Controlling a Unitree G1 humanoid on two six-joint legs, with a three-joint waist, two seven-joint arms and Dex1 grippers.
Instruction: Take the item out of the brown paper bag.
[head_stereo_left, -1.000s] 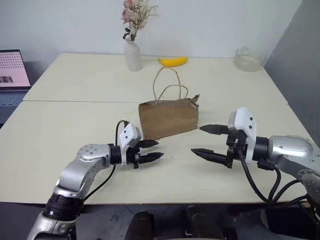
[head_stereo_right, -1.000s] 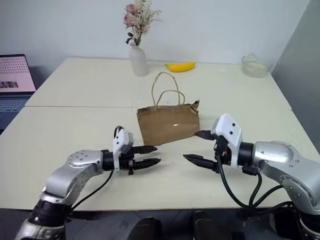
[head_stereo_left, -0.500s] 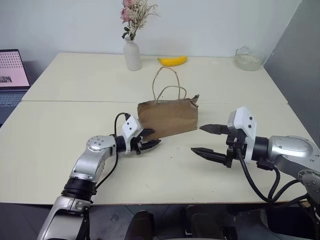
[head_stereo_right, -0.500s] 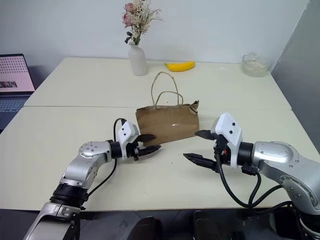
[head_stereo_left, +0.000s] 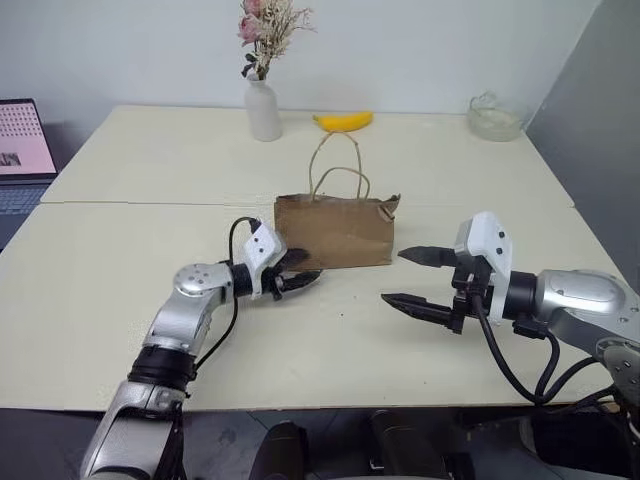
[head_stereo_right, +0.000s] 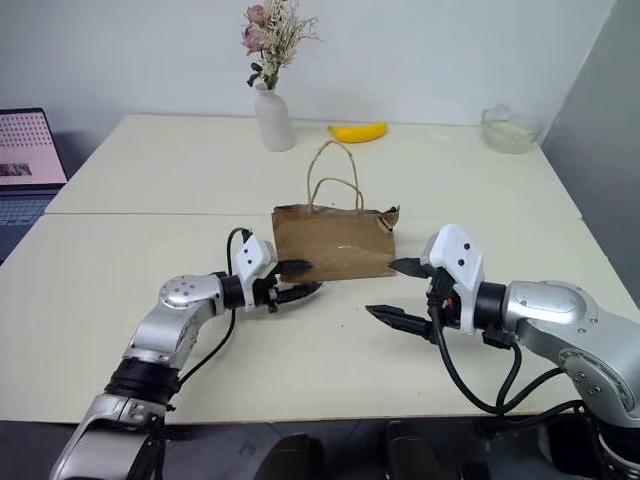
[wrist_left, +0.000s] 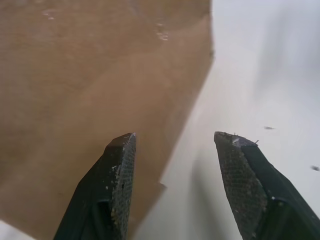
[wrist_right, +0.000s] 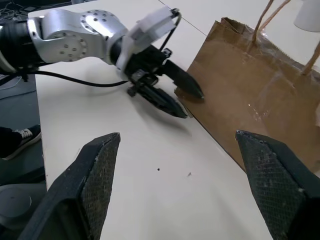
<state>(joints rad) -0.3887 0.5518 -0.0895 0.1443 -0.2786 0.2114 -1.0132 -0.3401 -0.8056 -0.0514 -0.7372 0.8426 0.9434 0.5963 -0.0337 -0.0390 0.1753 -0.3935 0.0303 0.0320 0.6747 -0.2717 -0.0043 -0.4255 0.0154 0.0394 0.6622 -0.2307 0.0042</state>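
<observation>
The brown paper bag's cord handles (head_stereo_left: 342, 163) point away from my grippers, so I should turn the bag's opening (head_stereo_left: 335, 198) toward me before my right gripper takes a handle.
The brown paper bag (head_stereo_left: 335, 232) stands upright mid-table with its two cord handles (head_stereo_left: 338, 175) raised. The item is hidden; nothing of it shows. My left gripper (head_stereo_left: 308, 265) is open at the bag's lower left corner, which the left wrist view shows as the bag (wrist_left: 85, 75) with its edge running between the two fingers (wrist_left: 117, 185). My right gripper (head_stereo_left: 392, 276) stands wide open to the right of the bag, above the table, with nothing in it. Between my right gripper's fingertips (wrist_right: 177, 134), the right wrist view takes in the left gripper (wrist_right: 182, 102) against the bag (wrist_right: 250, 100).
At the back of the table stand a white vase (head_stereo_left: 263, 110) with dried flowers, a yellow banana (head_stereo_left: 343, 121) and a glass bowl (head_stereo_left: 495, 118). A laptop (head_stereo_left: 22, 140) sits off the far left edge. A seam (head_stereo_left: 150, 203) crosses the tabletop.
My left gripper has moved forward up to the bag's lower left corner, still open. The right arm has stayed put.
</observation>
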